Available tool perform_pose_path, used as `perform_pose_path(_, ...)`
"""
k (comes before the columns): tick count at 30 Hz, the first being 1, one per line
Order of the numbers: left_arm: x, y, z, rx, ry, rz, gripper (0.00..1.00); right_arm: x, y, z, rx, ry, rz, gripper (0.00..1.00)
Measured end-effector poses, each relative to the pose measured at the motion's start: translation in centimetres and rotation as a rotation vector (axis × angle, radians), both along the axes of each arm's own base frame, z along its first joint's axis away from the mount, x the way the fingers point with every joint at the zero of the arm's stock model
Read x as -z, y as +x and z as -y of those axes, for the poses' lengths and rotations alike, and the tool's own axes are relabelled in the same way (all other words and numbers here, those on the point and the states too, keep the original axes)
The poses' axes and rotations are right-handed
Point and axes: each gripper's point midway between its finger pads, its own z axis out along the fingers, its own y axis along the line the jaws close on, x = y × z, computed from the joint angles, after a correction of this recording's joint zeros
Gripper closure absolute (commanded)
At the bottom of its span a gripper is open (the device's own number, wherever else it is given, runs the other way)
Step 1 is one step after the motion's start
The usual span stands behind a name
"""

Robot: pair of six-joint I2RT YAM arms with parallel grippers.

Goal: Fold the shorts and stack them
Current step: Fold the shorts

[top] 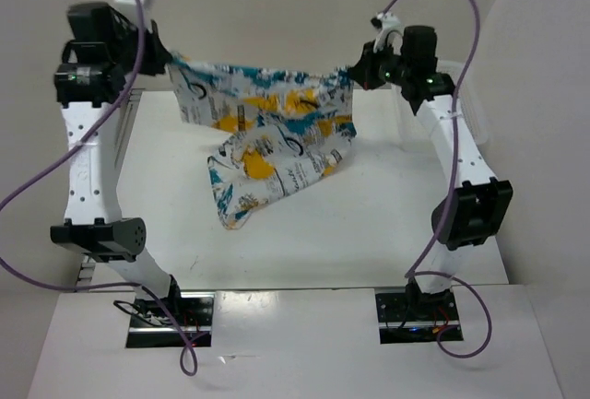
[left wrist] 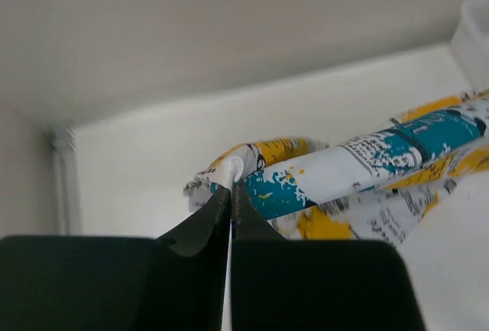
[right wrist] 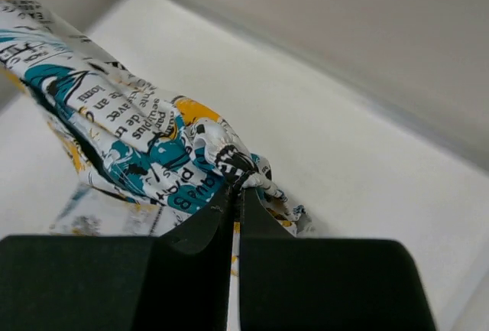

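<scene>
The shorts' end is held in my left gripper, stretched out past their bunched lower part, so I should move that end inward and put it down by the shorts' lower corner.
The shorts, white with teal, yellow and black print, hang stretched between both grippers above the table, the lower part drooping toward the table at centre. My left gripper is shut on the shorts' left end; in the left wrist view the jaws pinch a white edge of the shorts. My right gripper is shut on the right end; in the right wrist view the jaws pinch a bunched corner of the shorts.
A white plastic basket stands at the right behind the right arm. White walls enclose the table.
</scene>
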Motion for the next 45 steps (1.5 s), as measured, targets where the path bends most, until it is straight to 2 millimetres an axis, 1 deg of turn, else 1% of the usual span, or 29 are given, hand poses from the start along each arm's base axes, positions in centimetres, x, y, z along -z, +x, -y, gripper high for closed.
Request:
perform_pose_path(1,-3.2,-0.2,-0.2,-0.01,0.009,0.087,1.0,-3.0,-0.6,-0.3,-0.02,0.021,0.061,1.0)
perform_pose_path(2,-6.7,-0.9,-0.4,-0.019,0.018,0.181,1.0,-6.0,-1.6,-0.5,-0.043,0.04,0.119,1.0)
perform_pose_path(3,-10.1,-2.0,-0.5,-0.027,0.026,0.274,1.0,-9.1,-3.0,-0.7,-0.069,0.058,0.182,1.0)
perform_pose_path(4,-13.1,-3.6,-0.6,-0.04,0.034,0.358,1.0,-12.2,-4.8,-0.9,-0.095,0.075,0.248,1.0)
perform_pose_path(6,-16.8,-6.5,-0.7,-0.058,0.043,0.465,1.0,-16.8,-8.5,-1.0,-0.142,0.1,0.349,1.0)
perform_pose_path(7,-18.6,-8.1,-0.8,-0.067,0.046,0.515,1.0,-19.1,-10.9,-1.0,-0.169,0.113,0.401,1.0)
perform_pose_path(10,-22.6,-12.3,-0.8,-0.09,0.053,0.641,1.0,-23.8,-17.1,-1.3,-0.245,0.155,0.513,1.0)
perform_pose_path(12,-24.7,-14.6,-0.9,-0.106,0.056,0.714,1.0,-25.9,-20.6,-1.6,-0.303,0.187,0.559,1.0)
perform_pose_path(15,-26.7,-16.8,-1.2,-0.129,0.057,0.789,1.0,-27.7,-23.8,-2.0,-0.372,0.233,0.584,1.0)
perform_pose_path(18,-27.8,-17.9,-1.4,-0.148,0.057,0.83,1.0,-28.5,-25.6,-2.4,-0.414,0.278,0.575,1.0)
perform_pose_path(20,-27.9,-17.4,-1.5,-0.155,0.058,0.834,1.0,-28.8,-26.2,-2.6,-0.43,0.307,0.554,1.0)
perform_pose_path(22,-28.1,-16.7,-1.6,-0.157,0.057,0.842,1.0,-28.5,-25.9,-2.7,-0.43,0.332,0.52,1.0)
perform_pose_path(24,-28.0,-15.3,-1.7,-0.157,0.057,0.842,1.0,-27.8,-25.2,-2.9,-0.42,0.36,0.472,1.0)
perform_pose_path(26,-27.4,-13.1,-1.8,-0.154,0.057,0.82,1.0,-27.2,-23.9,-3.0,-0.397,0.386,0.431,1.0)
perform_pose_path(29,-25.7,-8.7,-2.0,-0.142,0.056,0.771,1.0,-25.2,-20.8,-3.0,-0.339,0.417,0.354,1.0)
perform_pose_path(31,-22.8,-4.2,-2.0,-0.133,0.055,0.69,1.0,-22.7,-17.8,-3.1,-0.288,0.434,0.279,1.0)
perform_pose_path(33,-19.1,0.3,-1.9,-0.122,0.053,0.593,1.0,-19.2,-14.4,-3.2,-0.226,0.446,0.18,1.0)
perform_pose_path(34,-17.1,2.5,-1.7,-0.114,0.051,0.544,1.0,-16.9,-12.6,-3.2,-0.191,0.449,0.121,1.0)
perform_pose_path(36,-12.1,6.7,-1.3,-0.098,0.049,0.429,1.0,-12.0,-9.4,-3.2,-0.122,0.447,0.004,1.0)
perform_pose_path(37,-9.7,8.6,-1.2,-0.092,0.049,0.375,1.0,-9.1,-7.8,-3.2,-0.084,0.442,-0.063,1.0)
perform_pose_path(38,-7.2,10.2,-0.9,-0.084,0.048,0.32,1.0,-6.8,-6.5,-3.1,-0.05,0.437,-0.116,1.0)
perform_pose_path(40,-2.5,12.8,-0.6,-0.069,0.046,0.224,1.0,-1.5,-3.9,-2.9,0.021,0.416,-0.221,1.0)
perform_pose_path(41,-0.1,14.0,-0.5,-0.064,0.046,0.173,1.0,0.7,-2.8,-2.8,0.05,0.404,-0.262,1.0)
perform_pose_path(43,3.7,15.7,-0.2,-0.053,0.044,0.103,1.0,5.0,-0.8,-2.5,0.1,0.371,-0.329,1.0)
perform_pose_path(44,5.5,16.5,0.0,-0.049,0.044,0.073,1.0,6.6,0.0,-2.2,0.123,0.355,-0.351,1.0)
perform_pose_path(45,6.8,17.1,0.0,-0.048,0.044,0.053,1.0,8.2,0.7,-2.0,0.144,0.336,-0.371,1.0)
